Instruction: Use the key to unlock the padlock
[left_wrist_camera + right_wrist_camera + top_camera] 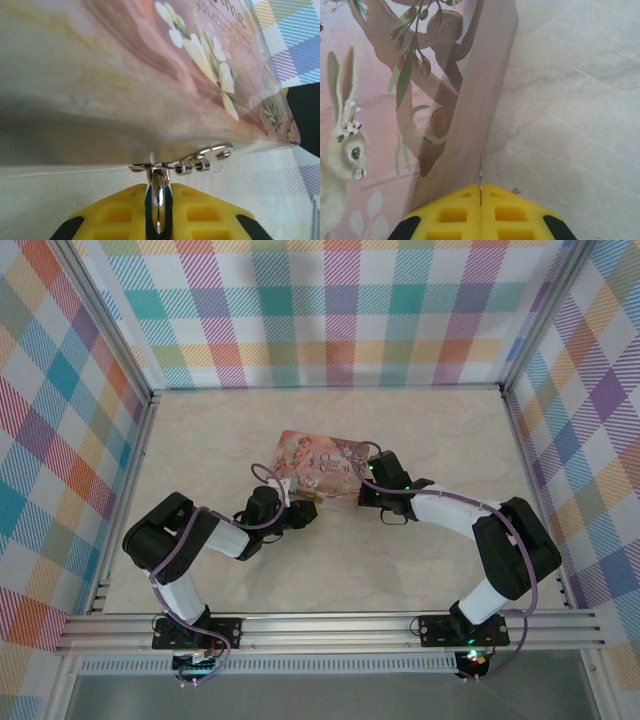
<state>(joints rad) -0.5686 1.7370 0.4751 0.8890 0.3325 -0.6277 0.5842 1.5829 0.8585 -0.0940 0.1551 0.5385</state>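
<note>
My right gripper should push the tin's side [484, 100] to turn the tin, because the tin's front edge [338, 502] faces away from my right gripper. Then it should bring the key around to the front.
In the left wrist view my left gripper [158, 189] is shut on the padlock [158, 202]. The padlock is a small shiny lock seen edge-on, hanging by its shackle from the silver hasp [202, 159] on the tin's front edge. My right gripper [480, 186] is shut on the key [481, 170]. The key shows as a thin metal sliver poking out between the yellow fingertips, close to the tin's side wall. From above, the left gripper [300, 512] sits at the tin's near edge and the right gripper [363, 490] at its right side.
The pink-and-brown illustrated tin [315, 462] lies flat mid-table on the pale marble-look top [450, 430]. Checked walls and metal frame posts [520, 430] enclose the workspace. Both arms bend inward toward the tin, with purple cables looping over them.
</note>
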